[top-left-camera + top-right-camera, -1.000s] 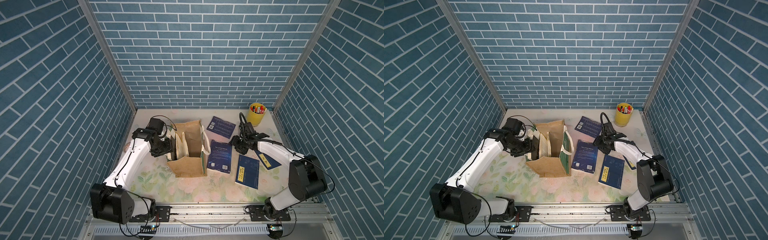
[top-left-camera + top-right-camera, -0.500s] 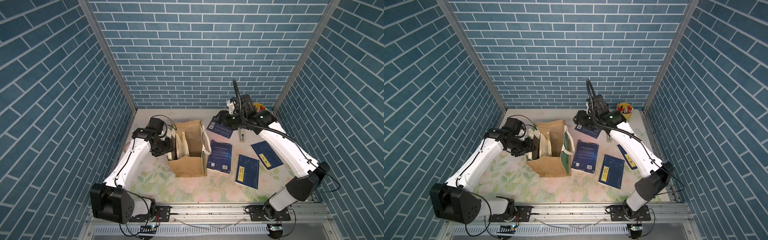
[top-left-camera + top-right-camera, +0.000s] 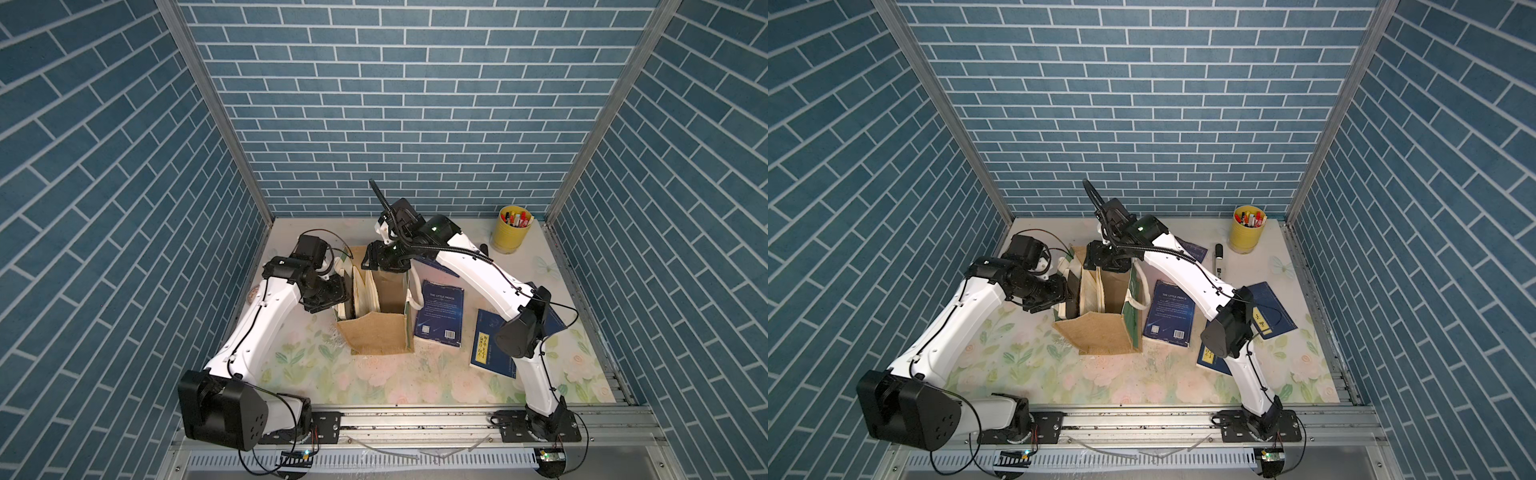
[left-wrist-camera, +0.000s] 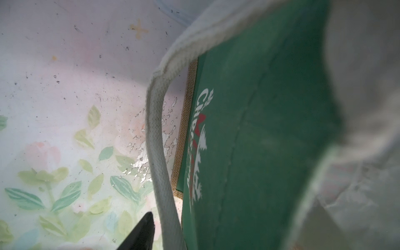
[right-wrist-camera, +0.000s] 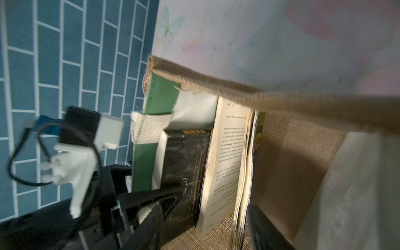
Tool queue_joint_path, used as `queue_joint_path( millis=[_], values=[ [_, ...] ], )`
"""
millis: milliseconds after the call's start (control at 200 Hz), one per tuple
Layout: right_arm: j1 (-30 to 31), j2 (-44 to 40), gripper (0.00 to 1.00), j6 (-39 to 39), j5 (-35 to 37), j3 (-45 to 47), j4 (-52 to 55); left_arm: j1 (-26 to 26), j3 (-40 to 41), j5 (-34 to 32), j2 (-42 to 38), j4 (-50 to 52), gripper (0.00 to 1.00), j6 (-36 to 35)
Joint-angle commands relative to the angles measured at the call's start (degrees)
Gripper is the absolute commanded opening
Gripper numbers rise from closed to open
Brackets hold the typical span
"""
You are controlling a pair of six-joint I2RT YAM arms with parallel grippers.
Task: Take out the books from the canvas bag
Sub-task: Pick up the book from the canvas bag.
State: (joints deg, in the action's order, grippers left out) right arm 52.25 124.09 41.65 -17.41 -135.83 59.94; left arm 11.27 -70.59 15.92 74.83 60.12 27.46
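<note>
The paperback's pages fan (image 3: 370, 297) apart (image 3: 364, 281) between its covers. So I expect the paperback to bunch shut where it is gripped and come out in one piece when I lift it.
The tan canvas bag (image 3: 374, 336) (image 3: 1096, 336) stands upright mid-table. My left gripper (image 3: 343, 293) (image 3: 1069, 293) is open astride its green left wall (image 4: 249, 129); one black finger (image 4: 140, 233) shows outside by the rope handle (image 4: 155, 134). Inside the bag stand a black book (image 5: 186, 164) and a paperback with fanned pages (image 5: 229, 151). My right gripper (image 5: 205, 207) (image 3: 380, 266) hangs open over the bag's far rim, its fingers either side of the fanned paperback without touching it. Dark blue books lie right of the bag (image 3: 440, 311) (image 3: 490, 349) (image 3: 1271, 307) (image 3: 1192, 249).
A yellow pen cup (image 3: 509, 232) (image 3: 1248, 232) stands at the back right corner. A dark marker (image 3: 1219, 257) lies near it. Blue brick walls close in three sides, and a metal rail (image 3: 415, 419) runs along the front edge.
My right arm rose from the books on the right and swung left to the bag's far rim, its gripper now in the mouth. The left arm and bag have stayed put.
</note>
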Motion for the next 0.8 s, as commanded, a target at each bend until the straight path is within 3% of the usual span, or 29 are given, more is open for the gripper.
queue_joint_path(
  millis=[0, 200, 535, 795],
  values=[
    [0.89, 1.13, 0.65, -0.80, 0.35, -1.54, 5.08, -0.45, -1.34, -0.52, -2.00, 1.56, 0.63, 0.22],
    [1.40, 4.09, 0.68, -0.03, 3.60, -0.23, 7.88, -0.54, -0.72, -0.64, -3.23, 2.20, 0.60, 0.14],
    [1.73, 7.52, 0.71, 1.54, 0.77, 1.53, 2.33, -0.74, 1.29, 0.12, -3.78, 1.76, 0.45, 0.40],
    [2.32, 8.86, 0.71, 1.95, -1.83, 1.43, -1.99, -0.73, 2.46, 2.06, -4.43, 0.35, 0.42, 0.70]
  ],
)
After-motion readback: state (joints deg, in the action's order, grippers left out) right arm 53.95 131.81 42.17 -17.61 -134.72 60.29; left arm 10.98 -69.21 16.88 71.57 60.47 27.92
